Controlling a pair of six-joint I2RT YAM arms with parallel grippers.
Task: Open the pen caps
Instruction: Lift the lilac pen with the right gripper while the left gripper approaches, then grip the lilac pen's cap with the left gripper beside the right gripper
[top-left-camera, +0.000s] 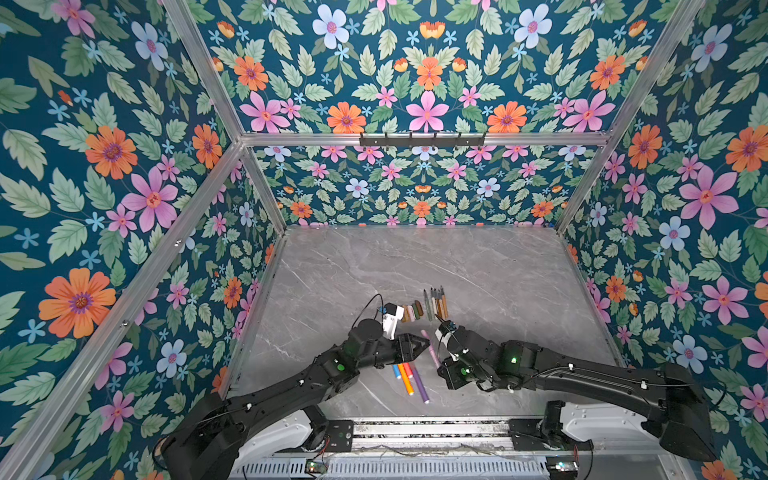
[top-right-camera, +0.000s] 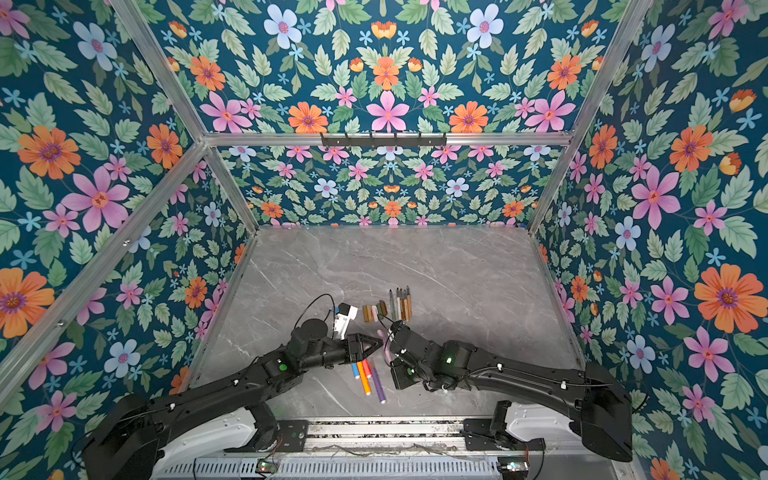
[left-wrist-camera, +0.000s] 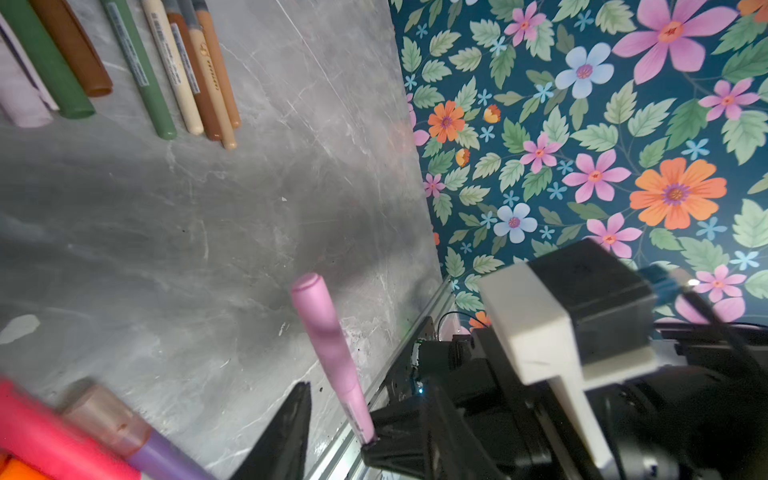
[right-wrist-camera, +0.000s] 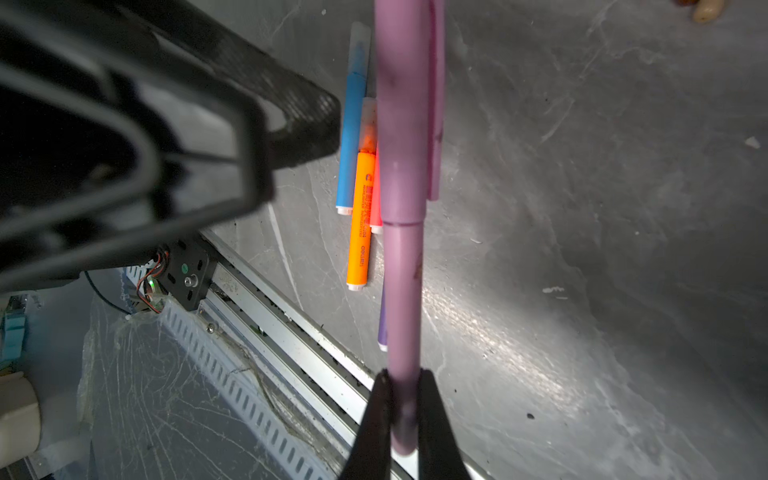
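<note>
My left gripper's fingers are open while the pink pen (left-wrist-camera: 342, 371) slants past them. I should line up its cap (left-wrist-camera: 317, 312) with them before closing and pulling the cap off.
My right gripper (right-wrist-camera: 405, 386) is shut on the lower barrel of a pink pen (right-wrist-camera: 402, 282), which it holds off the table. The pen's pink cap (right-wrist-camera: 401, 124) with its clip is still on. In both top views the pen (top-left-camera: 430, 350) (top-right-camera: 385, 349) slants between the two grippers. My left gripper (top-left-camera: 422, 345) (top-right-camera: 376, 344) is open right beside the capped end, and one of its fingers (left-wrist-camera: 291, 432) stands apart from the cap (left-wrist-camera: 320, 316). A row of loose pen caps (top-left-camera: 413, 311) (top-right-camera: 376, 311) lies further back.
Several uncapped thin pens (top-left-camera: 436, 303) (left-wrist-camera: 187, 70) lie in a row beside the loose caps. Blue, orange, red and purple capped highlighters (top-left-camera: 405, 376) (right-wrist-camera: 361, 216) lie under the grippers. The table's metal front rail (right-wrist-camera: 291, 316) is close by.
</note>
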